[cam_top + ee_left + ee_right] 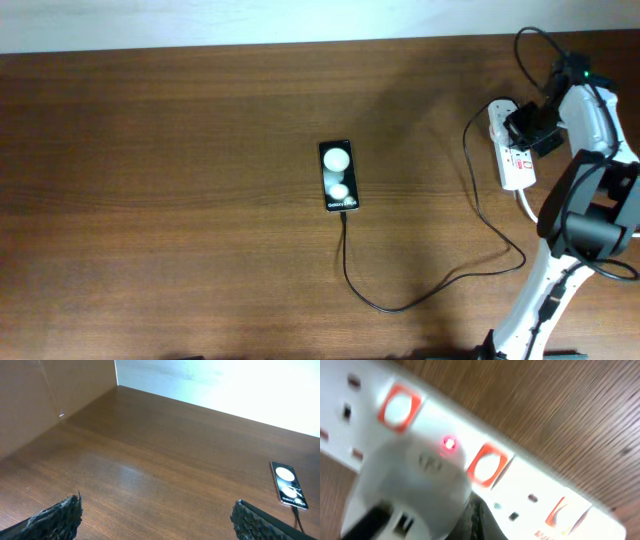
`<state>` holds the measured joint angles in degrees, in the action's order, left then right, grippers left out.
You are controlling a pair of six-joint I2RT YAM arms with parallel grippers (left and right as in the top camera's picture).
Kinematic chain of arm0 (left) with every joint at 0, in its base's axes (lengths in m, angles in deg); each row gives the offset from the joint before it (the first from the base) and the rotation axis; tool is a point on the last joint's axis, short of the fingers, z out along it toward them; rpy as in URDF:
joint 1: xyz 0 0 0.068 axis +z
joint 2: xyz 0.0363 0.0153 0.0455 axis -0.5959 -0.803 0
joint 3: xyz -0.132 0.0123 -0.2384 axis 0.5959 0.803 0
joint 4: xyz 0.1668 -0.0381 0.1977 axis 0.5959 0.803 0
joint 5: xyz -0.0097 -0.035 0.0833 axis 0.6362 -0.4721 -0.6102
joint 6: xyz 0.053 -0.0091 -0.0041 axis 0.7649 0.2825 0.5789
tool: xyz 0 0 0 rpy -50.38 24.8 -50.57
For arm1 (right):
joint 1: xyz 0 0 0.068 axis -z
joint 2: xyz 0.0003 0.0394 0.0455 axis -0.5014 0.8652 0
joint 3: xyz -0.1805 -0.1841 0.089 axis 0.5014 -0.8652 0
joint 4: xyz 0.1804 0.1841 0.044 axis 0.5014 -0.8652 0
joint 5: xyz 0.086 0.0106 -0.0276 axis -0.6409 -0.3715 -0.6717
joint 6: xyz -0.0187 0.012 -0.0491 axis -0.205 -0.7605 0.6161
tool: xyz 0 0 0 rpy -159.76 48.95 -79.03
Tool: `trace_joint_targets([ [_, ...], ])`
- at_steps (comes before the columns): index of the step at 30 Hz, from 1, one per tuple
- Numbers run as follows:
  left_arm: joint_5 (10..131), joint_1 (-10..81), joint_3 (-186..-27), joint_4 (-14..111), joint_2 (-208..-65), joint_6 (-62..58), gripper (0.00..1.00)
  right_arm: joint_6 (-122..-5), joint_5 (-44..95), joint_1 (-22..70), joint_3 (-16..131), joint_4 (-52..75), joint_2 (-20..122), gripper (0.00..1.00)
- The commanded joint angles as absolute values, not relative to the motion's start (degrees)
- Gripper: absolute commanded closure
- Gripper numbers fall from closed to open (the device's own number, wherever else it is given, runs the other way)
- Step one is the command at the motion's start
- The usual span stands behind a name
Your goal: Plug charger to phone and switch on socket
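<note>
I should now lift my right gripper away until it is clear, because the red light is glowing on the socket strip and the charger cable is in the phone.
The black phone lies flat in the middle of the table, with two white spots on its screen. The thin black charger cable runs from its near end and curves right up to the white socket strip. My right gripper hangs just over the strip. In the right wrist view its fingers are shut, tip against the socket beside the white plug head. A small red light glows there. My left gripper is open and empty, with the phone far to its right.
The socket's thick white cord leaves its near end towards the picture's right edge. A pale wall runs along the table's far edge. Bare brown wood lies left of the phone.
</note>
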<state>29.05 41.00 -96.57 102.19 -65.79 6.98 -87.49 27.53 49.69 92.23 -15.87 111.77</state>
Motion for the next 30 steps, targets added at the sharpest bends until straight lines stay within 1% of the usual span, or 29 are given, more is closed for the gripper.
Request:
trace_joint_targets([
  [1, 28.25, 41.24, -96.79, 102.08, -64.96, 6.43, 0.01, -88.03, 30.79, 52.47, 91.61, -22.80, 112.87, 0.96],
  [3, 28.25, 41.24, -96.79, 102.08, -64.96, 6.43, 0.01, -88.16, 35.86, 58.34, 91.61, -27.57, 106.20, 0.96],
  [6, 28.25, 41.24, -96.79, 102.08, -64.96, 6.43, 0.01, -88.12, 32.21, 61.93, 91.59, -31.48, 99.27, 0.96],
  [9, 28.25, 41.24, -96.79, 102.08, -64.96, 6.43, 0.01, -87.44, 29.34, 61.69, 91.59, -33.80, 91.18, 0.96],
  [12, 28.25, 41.22, -96.79, 102.08, -64.96, 6.43, 0.01, -85.06, 26.15, 60.05, 91.59, -34.65, 79.36, 0.96],
  [15, 28.25, 39.23, -96.79, 102.08, -64.96, 6.43, 0.01, -85.10, 25.08, 59.35, 91.59, -34.30, 67.88, 0.96],
  [17, 28.25, 37.94, -96.79, 102.08, -64.96, 6.43, 0.01, -85.08, 21.96, 59.35, 91.59, -33.05, 60.82, 0.96],
  [21, 28.25, 38.18, -96.79, 102.08, -64.96, 6.43, 0.01, -85.45, 12.71, 59.35, 91.59, -25.88, 49.55, 0.96],
  [23, 28.25, 38.18, -96.79, 102.08, -64.96, 6.43, 0.01, -92.23, 9.63, 59.35, 91.98, -17.47, 43.95, 0.96],
  [25, 28.25, 38.18, -96.79, 102.08, -64.96, 6.43, 0.01, -93.24, 4.14, 59.35, 92.66, -11.50, 42.55, 0.96],
  [28, 28.25, 38.18, -96.79, 102.08, -64.96, 6.43, 0.01, -99.68, -6.28, 59.33, 92.66, 0.61, 41.98, 0.95],
  [29, 28.25, 38.18, -96.79, 102.08, -64.96, 6.43, 0.01, -100.34, -6.70, 58.87, 92.66, 3.67, 41.98, 0.95],
  [30, 28.25, 38.18, -96.79, 102.08, -64.96, 6.43, 0.01, -99.81, -6.59, 57.12, 92.66, 6.53, 41.98, 0.92],
])
